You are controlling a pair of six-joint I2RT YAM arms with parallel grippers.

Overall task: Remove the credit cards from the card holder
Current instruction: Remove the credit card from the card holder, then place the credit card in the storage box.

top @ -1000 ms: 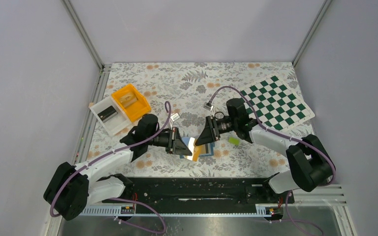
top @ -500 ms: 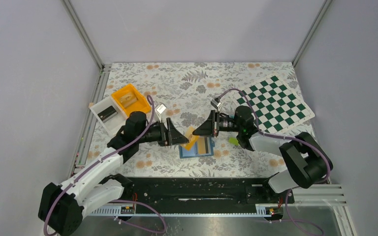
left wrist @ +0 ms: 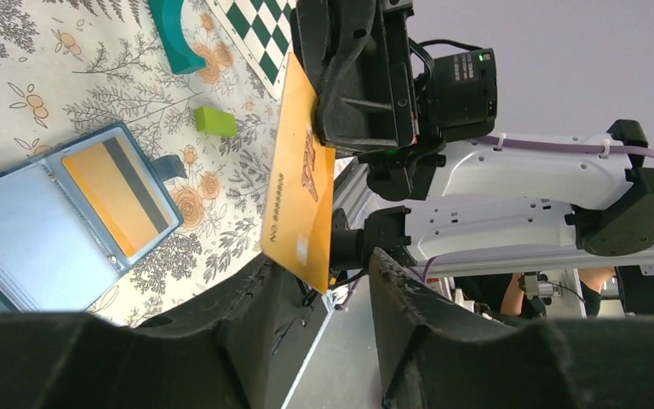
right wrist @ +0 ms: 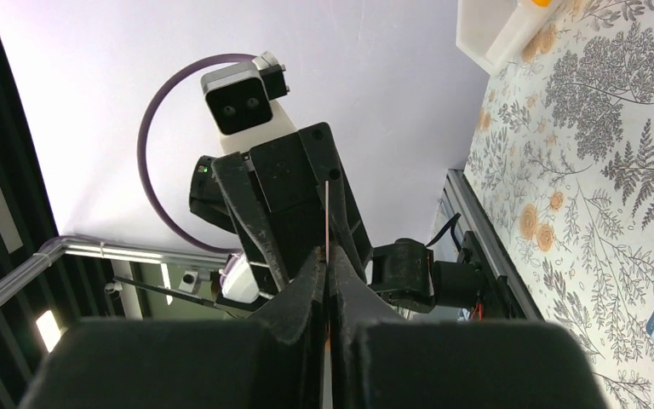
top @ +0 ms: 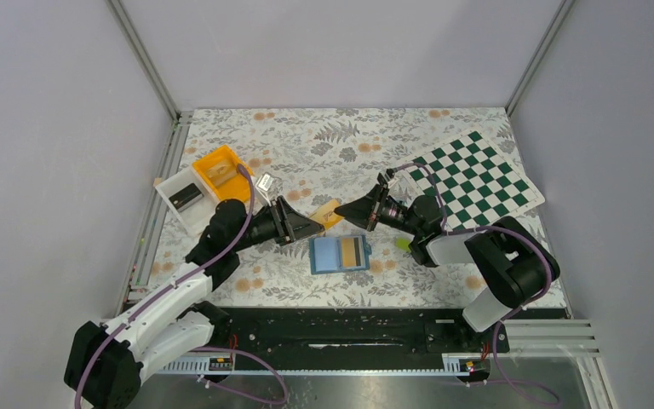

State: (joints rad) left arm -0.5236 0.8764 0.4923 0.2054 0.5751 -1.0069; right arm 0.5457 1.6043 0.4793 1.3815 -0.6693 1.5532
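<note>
A credit card is in my right gripper, far from the orange bin, so next my left gripper grabs the card's loose end and carries the card there.
The card holder lies open on the floral cloth, with an orange striped credit card in its right pocket. It also shows in the left wrist view, as the holder and its card. My right gripper is shut on another orange credit card, held on edge in the air. That card hangs just ahead of my left gripper, which is open, its fingers apart from the card. In the right wrist view the right gripper pinches the card edge-on. A small lime-green block lies on the cloth.
An orange bin and a white bin stand at the back left. A green-and-white chessboard mat lies at the back right. A teal curved piece rests near the mat.
The orange card is about to pass from my right gripper to my left. The left opened and drew back left; the right shut on the card. Both rose away from the holder.
</note>
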